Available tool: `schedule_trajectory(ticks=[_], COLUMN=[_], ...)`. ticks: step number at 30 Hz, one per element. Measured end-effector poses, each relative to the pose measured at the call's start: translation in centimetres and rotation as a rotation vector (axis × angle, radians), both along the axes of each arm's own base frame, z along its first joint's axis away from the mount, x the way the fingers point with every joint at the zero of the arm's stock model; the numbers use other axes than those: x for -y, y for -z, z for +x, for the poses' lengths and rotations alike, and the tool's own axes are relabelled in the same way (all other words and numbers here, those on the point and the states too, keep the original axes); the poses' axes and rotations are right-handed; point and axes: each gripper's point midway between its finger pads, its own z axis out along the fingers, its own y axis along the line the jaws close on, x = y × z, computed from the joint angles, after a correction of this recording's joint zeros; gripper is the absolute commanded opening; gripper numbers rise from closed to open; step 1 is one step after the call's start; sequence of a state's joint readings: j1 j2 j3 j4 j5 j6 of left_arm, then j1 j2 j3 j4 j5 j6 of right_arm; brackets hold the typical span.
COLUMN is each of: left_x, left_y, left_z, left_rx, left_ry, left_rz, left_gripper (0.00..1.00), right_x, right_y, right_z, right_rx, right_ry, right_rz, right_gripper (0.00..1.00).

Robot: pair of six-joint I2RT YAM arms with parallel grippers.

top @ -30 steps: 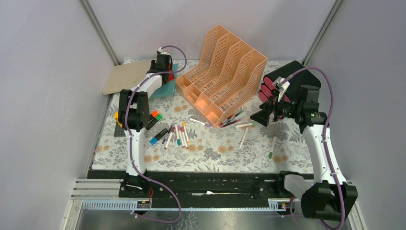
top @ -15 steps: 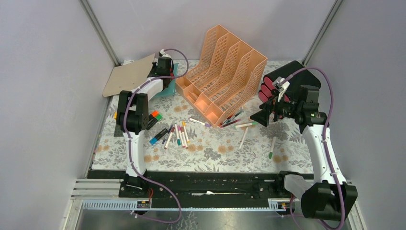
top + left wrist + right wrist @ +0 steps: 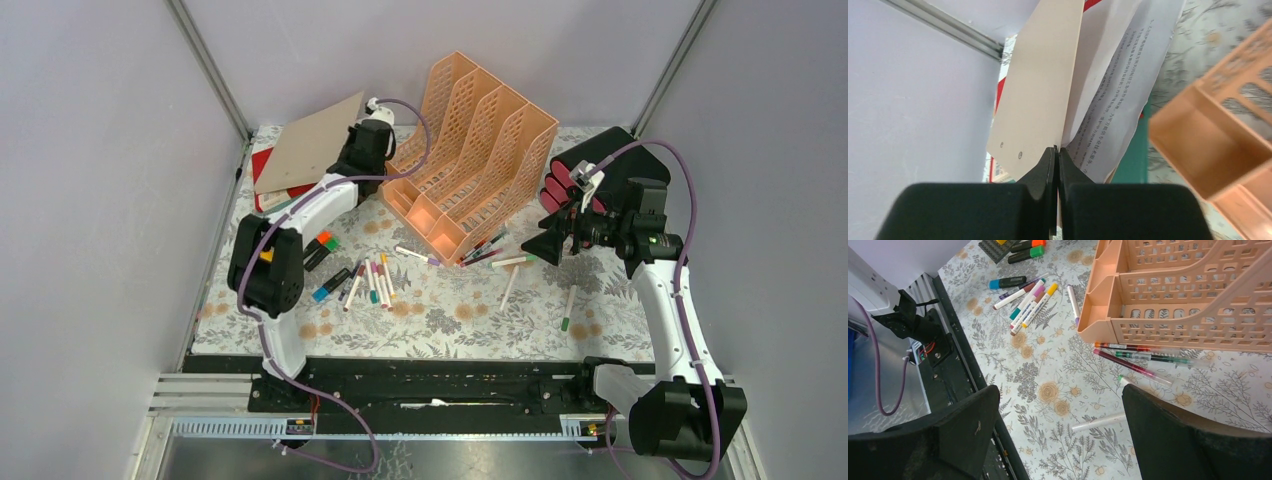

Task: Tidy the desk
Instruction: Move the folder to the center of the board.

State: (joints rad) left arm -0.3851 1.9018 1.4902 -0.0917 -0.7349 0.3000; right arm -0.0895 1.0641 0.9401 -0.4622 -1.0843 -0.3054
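My left gripper is drawing the beige folder (image 3: pixel 310 145), raised by its edge above the red book, toward the markers (image 3: pixel 378 281). It should go on that way and let go of the folder there.
The desk (image 3: pixel 450 312) is a floral cloth strewn with markers (image 3: pixel 370 280) and pens (image 3: pixel 485 248). My left gripper (image 3: pixel 352 152) is at the back left, next to the peach file rack (image 3: pixel 465 150). It is shut on the edge of a beige folder (image 3: pixel 310 143) and holds it tilted above a red book (image 3: pixel 265 165). In the left wrist view the closed gripper (image 3: pixel 1057 150) pinches the folder (image 3: pixel 1043 85), with printed sheets (image 3: pixel 1118 100) beside it. My right gripper (image 3: pixel 548 240) is open and empty above the cloth on the right. It also shows in the right wrist view (image 3: pixel 1058 395).
A black case (image 3: pixel 625 165) with red rolls lies at the back right. A white pen (image 3: pixel 1098 422) lies under the right gripper, and thin pens (image 3: pixel 1138 357) lie by the rack's (image 3: pixel 1188 295) front. A yellow block (image 3: pixel 247 262) and a teal sheet (image 3: pixel 1135 160) sit on the left.
My left gripper has lifted the beige folder and carried it right toward the rack, which uncovers the red book. The right arm has not moved.
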Motion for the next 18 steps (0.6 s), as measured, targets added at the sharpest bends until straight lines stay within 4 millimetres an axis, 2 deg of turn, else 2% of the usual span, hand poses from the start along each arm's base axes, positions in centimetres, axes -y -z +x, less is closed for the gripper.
schedule_trajectory(ticks=[3, 7, 13, 18], left_x=[1.9, 3.5, 5.6, 7.4], left_y=[-1.1, -1.7, -0.4, 0.5], left_z=[-1.2, -2.9, -6.6, -9.4], left_rx=[0.015, 0.009, -0.044, -0.072], left_ry=[0.039, 0.075, 0.137, 0.186], left_rz=[-0.053, -0.120, -0.216, -0.276], left_gripper=[0.00, 0.00, 0.00, 0.00], right_x=[-0.3, -0.6, -1.0, -2.1], right_y=[-0.3, -0.5, -0.3, 0.5], right_z=[-0.3, -0.2, 0.4, 0.6], right_rx=[-0.013, -0.032, -0.067, -0.129], right_ry=[-0.017, -0.025, -0.031, -0.064], right_rz=[0.027, 0.059, 0.082, 0.095], right_gripper=[0.99, 1.00, 1.00, 1.00])
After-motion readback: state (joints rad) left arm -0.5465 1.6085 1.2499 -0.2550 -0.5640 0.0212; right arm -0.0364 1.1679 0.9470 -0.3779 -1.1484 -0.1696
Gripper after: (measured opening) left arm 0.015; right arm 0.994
